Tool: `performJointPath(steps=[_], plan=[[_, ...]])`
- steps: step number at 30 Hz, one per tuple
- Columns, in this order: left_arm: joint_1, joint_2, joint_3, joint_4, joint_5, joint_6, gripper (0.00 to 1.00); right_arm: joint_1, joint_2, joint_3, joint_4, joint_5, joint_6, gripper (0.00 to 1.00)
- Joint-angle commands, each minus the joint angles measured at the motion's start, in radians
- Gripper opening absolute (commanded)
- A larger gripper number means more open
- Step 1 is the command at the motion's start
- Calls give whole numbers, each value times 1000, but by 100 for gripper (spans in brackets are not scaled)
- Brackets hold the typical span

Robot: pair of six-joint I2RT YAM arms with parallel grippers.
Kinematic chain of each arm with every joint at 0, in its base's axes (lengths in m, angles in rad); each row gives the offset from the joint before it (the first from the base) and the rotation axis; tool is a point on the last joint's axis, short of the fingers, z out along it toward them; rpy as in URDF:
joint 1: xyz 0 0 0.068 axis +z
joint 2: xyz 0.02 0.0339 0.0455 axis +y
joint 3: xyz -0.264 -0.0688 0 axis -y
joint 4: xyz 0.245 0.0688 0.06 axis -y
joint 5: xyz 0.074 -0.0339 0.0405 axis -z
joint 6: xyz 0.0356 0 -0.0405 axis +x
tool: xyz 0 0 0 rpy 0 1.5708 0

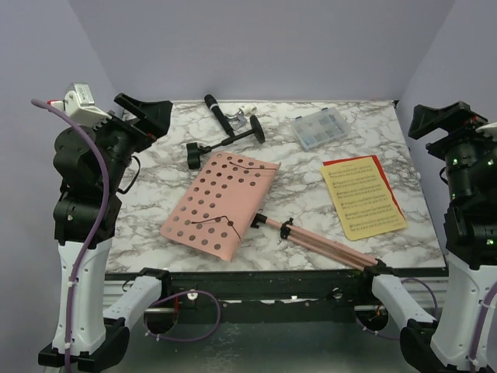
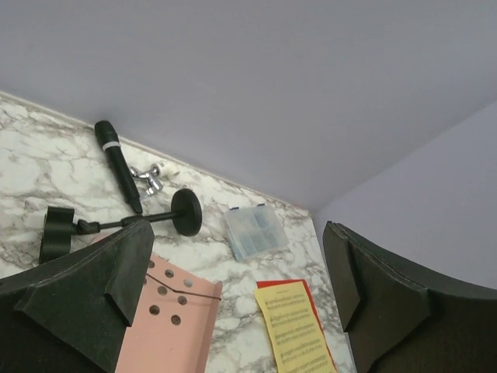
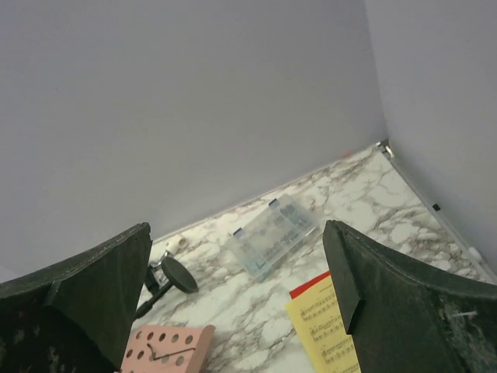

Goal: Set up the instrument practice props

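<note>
The pink music stand's long edge [image 1: 268, 186] faces open marble [image 1: 301, 188] past the stand's folded legs, so I keep my right gripper moving in until its fingers are on either side of that edge.
The pink perforated music stand [image 1: 221, 203] lies flat mid-table, its thin folded legs [image 1: 326, 245] pointing toward the near right edge. A yellow page [image 1: 362, 197] lies on a red page [image 1: 386, 180] to its right. The black microphone [image 1: 217, 113] lies at the back, beside its round-based stand [image 1: 225, 141], which lies on its side. My left gripper [image 1: 147, 113] is open and empty, raised at the left edge. My right gripper [image 1: 443, 118] is open and empty, raised at the right edge. The left wrist view shows the microphone [image 2: 116, 163], stand base [image 2: 186, 211], pink stand [image 2: 175, 318] and yellow page [image 2: 293, 330].
A clear plastic compartment box [image 1: 320, 127] sits at the back right, also in the right wrist view [image 3: 272, 235]. Small white and metal bits [image 1: 242, 114] lie behind the microphone stand. The marble table [image 1: 147, 210] is walled by lilac panels on three sides.
</note>
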Motion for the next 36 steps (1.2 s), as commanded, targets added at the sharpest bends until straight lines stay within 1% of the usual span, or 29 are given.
performJointPath(steps=[1,3,7,11,14,15,16,17,18,19,21,23,27,29,30,31,36], plan=[[3,-3,-55,-60,85,-25,99,-7,6,-94,-6,-112,64,100],[4,-3,-94,-76,112,-27,99,-7,-4,-157,33,-188,84,100],[4,-3,-185,-103,193,-29,99,-7,-12,-297,103,-300,176,100],[4,-1,-274,-133,264,-37,99,-7,60,-402,99,-419,338,100],[4,-3,-337,-151,304,-36,99,-7,138,-490,130,-595,449,100],[5,-4,-353,-156,319,-32,99,-7,171,-530,153,-663,495,100],[4,-5,-370,-164,326,-30,99,-5,197,-585,216,-755,538,100],[4,-4,-382,-173,331,-27,99,7,218,-637,286,-812,599,100],[4,-5,-396,-181,332,-25,99,34,231,-691,354,-832,643,100],[4,-7,-404,-188,331,-21,99,62,239,-717,382,-808,673,100],[3,-11,-418,-196,331,-15,99,167,256,-734,392,-686,686,100],[4,-17,-428,-200,328,-9,99,250,291,-738,408,-619,706,100],[5,-20,-435,-206,325,-5,99,349,378,-788,502,-620,786,100],[4,-23,-438,-206,329,-8,99,376,413,-813,538,-606,820,99],[4,-24,-440,-206,330,-11,99,384,426,-824,563,-602,836,97],[4,-25,-444,-206,332,-13,99,394,443,-836,593,-602,847,97],[4,-32,-471,-206,349,-34,99,432,543,-863,722,-638,848,100]])
